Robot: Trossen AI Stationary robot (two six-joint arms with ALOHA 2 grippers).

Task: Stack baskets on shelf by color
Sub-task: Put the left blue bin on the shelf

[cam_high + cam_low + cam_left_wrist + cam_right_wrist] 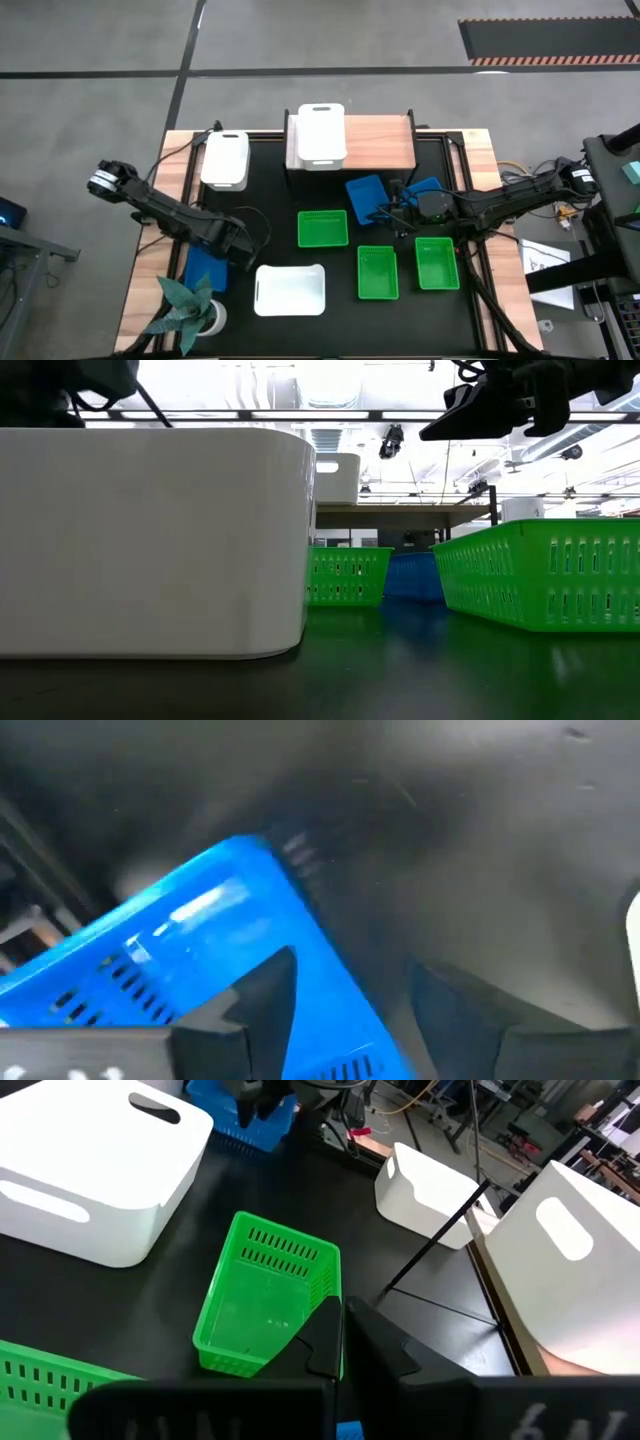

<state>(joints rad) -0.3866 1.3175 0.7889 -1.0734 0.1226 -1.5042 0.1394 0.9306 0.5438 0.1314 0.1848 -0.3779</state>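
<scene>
Next, my left gripper hands the blue basket (205,268) under it to my right gripper to put on the shelf's open wood (378,140), because the basket lies far from there.
My left gripper (238,252) (345,1020) is open at the near left, over a blue basket (205,268) (170,960). One finger stands inside its end wall and one outside. My right gripper (392,212) (342,1330) (440,425) is shut and raised, beside a second, skewed blue basket (367,197). A third blue basket (425,188) lies just to the right. One white basket (320,135) sits on the wood shelf (380,142). Three green baskets (323,228) (377,272) (437,262) and two white ones (225,160) (290,290) rest on the black table. My left gripper straddles the blue basket's end wall (335,985) from above, slanting; whether either finger touches the wall, I cannot tell. My right gripper shows only a sliver of blue (347,1431) far back between its fingers; whether it touches that basket, I cannot tell.
A potted green plant (190,310) stands at the near left corner beside the left arm. The shelf's right part is bare wood. Cables run along the table's right edge (470,200). Bare black table (270,195) lies between the far white basket and the nearest green one.
</scene>
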